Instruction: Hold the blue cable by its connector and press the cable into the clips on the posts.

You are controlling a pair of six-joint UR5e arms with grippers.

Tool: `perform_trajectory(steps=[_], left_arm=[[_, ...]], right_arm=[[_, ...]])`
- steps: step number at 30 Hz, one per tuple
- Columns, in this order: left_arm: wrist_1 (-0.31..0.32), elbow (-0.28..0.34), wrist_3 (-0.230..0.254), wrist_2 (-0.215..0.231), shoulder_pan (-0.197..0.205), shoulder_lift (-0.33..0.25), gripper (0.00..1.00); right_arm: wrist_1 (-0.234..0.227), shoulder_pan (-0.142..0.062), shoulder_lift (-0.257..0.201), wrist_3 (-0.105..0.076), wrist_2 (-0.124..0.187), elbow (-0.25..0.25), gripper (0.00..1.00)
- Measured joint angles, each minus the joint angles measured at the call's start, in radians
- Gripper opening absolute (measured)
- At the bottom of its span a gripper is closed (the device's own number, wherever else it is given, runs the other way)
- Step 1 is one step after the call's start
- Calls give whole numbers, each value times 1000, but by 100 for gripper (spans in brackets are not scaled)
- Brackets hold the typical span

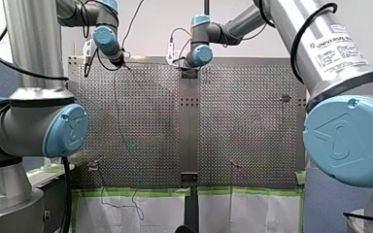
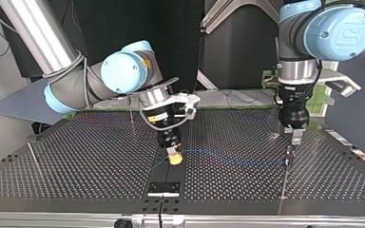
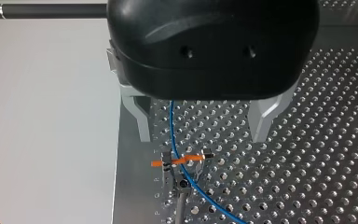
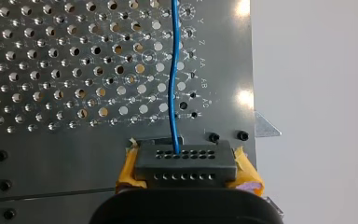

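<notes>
The blue cable (image 4: 174, 46) bows gently out of the connector, so the cable will swing aside in a smooth curve when I carry the connector.
The blue cable (image 4: 172, 84) comes out of a black connector (image 4: 186, 163), and my right gripper (image 4: 186, 173) is shut on that connector with its yellow pads (image 4: 127, 173) on either side. In the top view my right gripper (image 2: 173, 156) holds it low over the table's middle. From there the cable (image 2: 233, 160) runs to a post (image 2: 290, 154). My left gripper (image 2: 295, 136) hangs just above that post. In the left wrist view its metal fingers (image 3: 139, 119) stand open, and the cable (image 3: 173, 135) crosses the orange-marked clip (image 3: 182, 161) below them.
The perforated table (image 1: 252, 126) carries more posts (image 1: 93, 165), (image 1: 233, 164), (image 1: 285, 98). A thin rod (image 2: 132, 111) stands beside my right arm. A black bracket (image 2: 164, 188) sits at the near edge in the top view. Green tape (image 1: 136, 192) lines the table's edge in the front view.
</notes>
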State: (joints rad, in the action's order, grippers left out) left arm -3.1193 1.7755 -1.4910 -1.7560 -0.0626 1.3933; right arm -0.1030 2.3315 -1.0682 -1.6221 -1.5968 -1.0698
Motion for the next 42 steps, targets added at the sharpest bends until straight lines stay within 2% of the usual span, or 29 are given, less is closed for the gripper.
perform_trajectory(steps=[9, 19, 27, 32, 42], left_arm=[[2, -1, -2, 0, -8, 0, 100], [0, -33, -61, 67, -46, 10, 100], [-1, -69, -74, 81, -73, 36, 100], [-8, -93, -61, 62, -96, 62, 100], [14, -176, -50, -20, -124, 145, 100]], right_arm=[[0, -1, 0, 0, 0, 0, 0], [1, -3, 0, -1, -1, 0, 0], [0, -5, 0, -4, -2, 0, 0], [0, -4, 0, -4, -1, 0, 0], [0, -4, 0, -4, -2, 0, 0]])
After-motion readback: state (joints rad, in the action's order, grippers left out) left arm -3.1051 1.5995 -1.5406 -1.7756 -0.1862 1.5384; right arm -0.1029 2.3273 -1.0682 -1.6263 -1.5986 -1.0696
